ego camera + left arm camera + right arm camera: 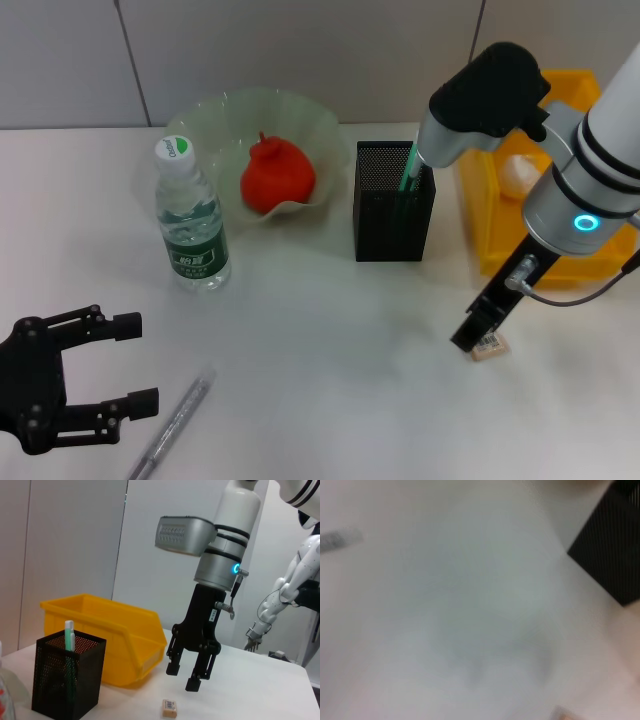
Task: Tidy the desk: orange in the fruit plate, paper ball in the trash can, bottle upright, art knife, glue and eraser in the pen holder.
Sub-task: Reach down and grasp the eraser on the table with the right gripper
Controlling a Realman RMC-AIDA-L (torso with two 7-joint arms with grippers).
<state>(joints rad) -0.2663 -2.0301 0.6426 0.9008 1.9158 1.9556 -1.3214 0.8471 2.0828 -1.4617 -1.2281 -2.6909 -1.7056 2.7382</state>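
The beige eraser [490, 347] is below my open fingers, clear of the pen holder. My right gripper keeps going down until the fingers are around the eraser [169, 708].
My right gripper [476, 336] hangs open just above a small beige eraser [490, 347] on the white table; the left wrist view shows its fingers [194, 682] apart and a little above the eraser [169, 707]. The black mesh pen holder [393, 202] holds a green pen [410, 166]. The orange [277, 176] lies in the pale green fruit plate [210, 120]. The bottle [190, 222] stands upright. The paper ball [520, 175] lies in the yellow trash bin [480, 215]. The grey art knife [172, 422] lies beside my open, empty left gripper [135, 365].
The pen holder [67, 677] stands to the left of the yellow bin [107, 630] and of the eraser in the head view. The right wrist view is blurred and shows table, a dark corner of the pen holder [615, 555] and the knife [340, 539].
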